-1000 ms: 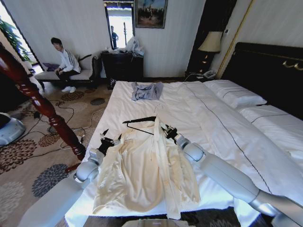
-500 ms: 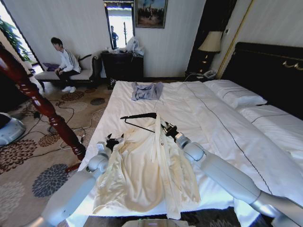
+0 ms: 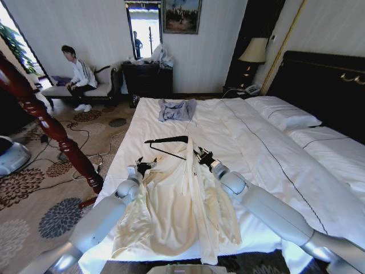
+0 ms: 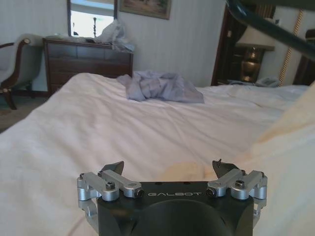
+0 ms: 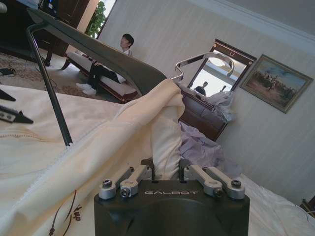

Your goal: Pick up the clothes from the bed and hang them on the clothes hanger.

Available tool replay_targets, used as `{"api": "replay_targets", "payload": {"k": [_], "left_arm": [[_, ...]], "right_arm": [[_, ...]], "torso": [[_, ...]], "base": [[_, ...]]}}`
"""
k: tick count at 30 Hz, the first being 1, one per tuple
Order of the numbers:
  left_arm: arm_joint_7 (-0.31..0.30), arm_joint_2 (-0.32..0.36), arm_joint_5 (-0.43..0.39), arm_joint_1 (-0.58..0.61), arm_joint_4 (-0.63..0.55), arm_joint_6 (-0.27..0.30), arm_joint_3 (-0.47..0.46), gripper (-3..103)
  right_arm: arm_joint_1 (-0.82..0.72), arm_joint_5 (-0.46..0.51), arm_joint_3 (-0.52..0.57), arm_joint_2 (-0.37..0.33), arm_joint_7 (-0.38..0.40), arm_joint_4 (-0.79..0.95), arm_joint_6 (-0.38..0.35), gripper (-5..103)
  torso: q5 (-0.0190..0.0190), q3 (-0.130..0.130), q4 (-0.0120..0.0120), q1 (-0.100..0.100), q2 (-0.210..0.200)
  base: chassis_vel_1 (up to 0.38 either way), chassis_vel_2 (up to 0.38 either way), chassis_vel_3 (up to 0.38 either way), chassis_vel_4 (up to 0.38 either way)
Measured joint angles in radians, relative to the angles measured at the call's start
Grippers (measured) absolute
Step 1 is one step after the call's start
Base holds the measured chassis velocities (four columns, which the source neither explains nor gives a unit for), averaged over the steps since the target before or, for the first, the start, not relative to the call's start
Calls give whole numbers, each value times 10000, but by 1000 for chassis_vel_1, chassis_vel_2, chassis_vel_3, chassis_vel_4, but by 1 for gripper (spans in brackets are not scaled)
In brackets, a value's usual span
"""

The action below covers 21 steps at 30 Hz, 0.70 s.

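Observation:
I expect the hanger (image 3: pixel 165 139) to come along inside the clothes when I lift their shoulder, because the end of the black clothes hanger is tucked into the clothes' collar (image 3: pixel 189 144).
The cream-yellow clothes (image 3: pixel 171 211) lie spread on the near part of the white bed (image 3: pixel 256 148). The black clothes hanger (image 3: pixel 167 140) sits at the collar, one end tucked into the fabric. My right gripper (image 3: pixel 201 155) is shut on the raised collar edge of the clothes (image 5: pixel 147 123), with the hanger (image 5: pixel 98 54) and its metal hook (image 5: pixel 202 61) just beyond. My left gripper (image 3: pixel 144 166) hovers open at the garment's left shoulder. In the left wrist view the left gripper (image 4: pixel 167 169) holds nothing, and the clothes (image 4: pixel 290 147) lie beside one finger.
A small grey-blue garment (image 3: pixel 177 109) lies farther up the bed. A dark-red wooden post (image 3: pixel 51 125) leans over the carpet by the bed's left edge, with cables (image 3: pixel 85 142) on the floor. White pillows (image 3: pixel 282 114) and a black headboard (image 3: pixel 325 80) are at the right.
My left arm has reached forward and to the right, bringing its open gripper up to the garment's shoulder. The hanger's free end has risen slightly. The right gripper keeps its hold.

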Motion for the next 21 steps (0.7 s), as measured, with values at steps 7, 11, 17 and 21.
{"api": "replay_targets", "payload": {"k": [7,11,17,21], "left_arm": [[177,-146,344,-145,472,-104,389,100],[182,-262,416,-165,688,-161,486,103],[108,-414,425,-254,975,-276,515,98],[93,-363,450,-211,1057,-316,396,96]], "right_arm": [[37,-8,-18,31,40,14,-9,22],[9,57,-21,29,81,68,-11,22],[-36,67,-35,35,152,61,-23,22],[-118,60,-4,-12,168,40,-19,22]], "torso": [[0,0,0,0,0],[0,0,2,0,0],[-1,0,0,0,-1],[0,0,0,0,0]], "base": [[0,0,0,0],[0,0,0,0],[0,0,0,0],[0,0,0,0]]}}
